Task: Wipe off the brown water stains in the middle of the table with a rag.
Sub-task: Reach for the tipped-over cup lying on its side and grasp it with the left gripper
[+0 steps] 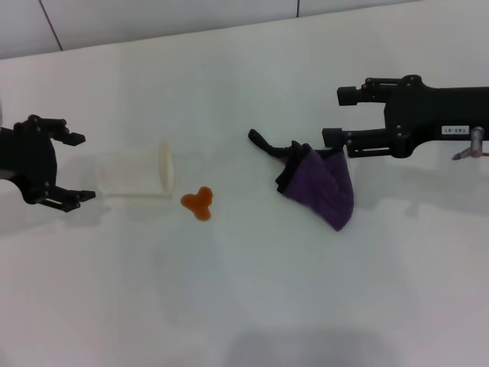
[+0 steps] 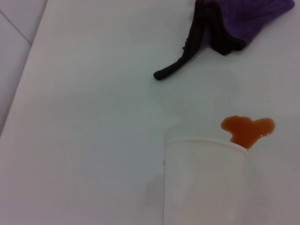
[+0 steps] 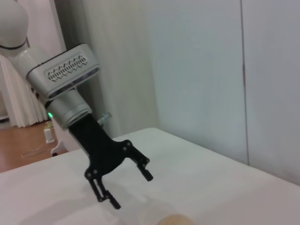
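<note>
The white cup's base (image 1: 104, 174) has the open fingers pointing at it, one to each side, so my left gripper goes on moving forward until the cup (image 1: 131, 173) has them on either side, then closes.
The brown water stains (image 1: 197, 202) form a small three-lobed orange blot on the white table (image 1: 252, 290), also visible in the left wrist view (image 2: 247, 130). To their right lies the purple rag (image 1: 322, 183) with its black strap (image 1: 263, 143) stretched toward the stain; its edge shows in the left wrist view (image 2: 243, 18). My right gripper (image 1: 340, 117) hovers open just behind the rag's upper corner, its lower finger close to the cloth. My left gripper (image 1: 76, 168) stands open at the far left, holding nothing, and shows across the table in the right wrist view (image 3: 124, 185).
A white cup (image 1: 137, 174) lies on its side between the left gripper and the stain, its mouth toward the blot; it fills the near part of the left wrist view (image 2: 206, 183). The table's far edge meets a wall.
</note>
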### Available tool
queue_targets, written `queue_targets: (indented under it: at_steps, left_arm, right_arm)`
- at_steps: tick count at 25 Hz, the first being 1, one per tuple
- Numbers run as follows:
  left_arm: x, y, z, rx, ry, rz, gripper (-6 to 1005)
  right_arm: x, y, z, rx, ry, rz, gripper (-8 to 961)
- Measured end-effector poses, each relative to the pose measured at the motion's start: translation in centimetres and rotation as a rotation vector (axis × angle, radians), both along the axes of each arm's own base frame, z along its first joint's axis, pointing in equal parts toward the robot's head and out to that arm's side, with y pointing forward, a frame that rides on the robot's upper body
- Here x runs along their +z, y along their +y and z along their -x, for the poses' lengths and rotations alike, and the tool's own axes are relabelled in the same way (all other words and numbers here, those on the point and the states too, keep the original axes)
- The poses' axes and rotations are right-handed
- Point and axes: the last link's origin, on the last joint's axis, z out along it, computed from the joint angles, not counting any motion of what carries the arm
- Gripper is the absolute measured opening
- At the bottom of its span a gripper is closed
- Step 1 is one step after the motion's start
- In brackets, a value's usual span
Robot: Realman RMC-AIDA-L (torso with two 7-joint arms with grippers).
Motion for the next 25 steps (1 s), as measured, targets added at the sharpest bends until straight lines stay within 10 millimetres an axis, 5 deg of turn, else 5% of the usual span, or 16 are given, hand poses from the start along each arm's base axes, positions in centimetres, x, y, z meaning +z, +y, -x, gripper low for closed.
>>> queue_targets:
  at_steps: [25]
  left_arm:
    - [-2.3,1.0,0.5,-0.062,0.019,0.015,869]
  right_arm:
    - [-1.0,-0.5,0.7,0.030,-0.008,0.078,765]
